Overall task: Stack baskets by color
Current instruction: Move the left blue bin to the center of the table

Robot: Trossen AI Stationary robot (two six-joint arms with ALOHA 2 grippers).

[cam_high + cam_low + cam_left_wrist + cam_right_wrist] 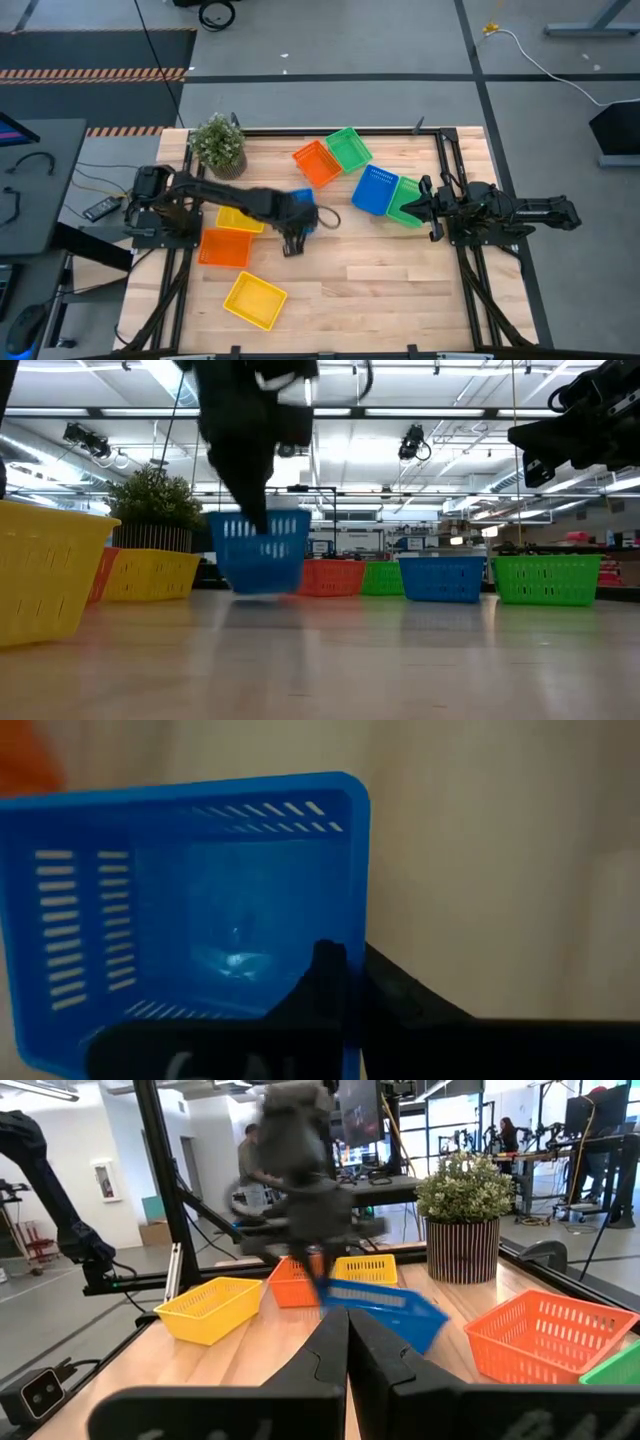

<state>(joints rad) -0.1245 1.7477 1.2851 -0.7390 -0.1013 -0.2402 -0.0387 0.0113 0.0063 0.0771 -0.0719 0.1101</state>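
Observation:
My left gripper is carrying the blue basket (262, 558) open side up, and the middle wood (321, 246) is free of baskets. My left gripper keeps moving the basket there until the basket's base lands.
My left gripper (297, 232) is over the middle of the table, pointing steeply down and shut on a blue basket (258, 552), seen from above in the left wrist view (200, 920). A second blue basket (375, 190) rests on its base between a green one (405, 203) and an orange one (317, 163). Another green basket (349, 148) sits at the back. On the left are a yellow (240, 218), an orange (224, 247) and another yellow basket (255, 300). My right gripper (432, 208) waits shut and level at the right edge. My left gripper holds the blue basket by one side wall (357, 945), near the middle of that wall, with one finger (325, 970) inside and the other (400, 992) outside. The fingers come from above, slanting down. The basket hangs tilted below them (380, 1308) and looks clear of the table.
A potted plant (218, 145) stands at the back left corner. Bare wood (380, 280) lies across the near middle and right of the table. The black frame rails (450, 150) run along the table's sides.

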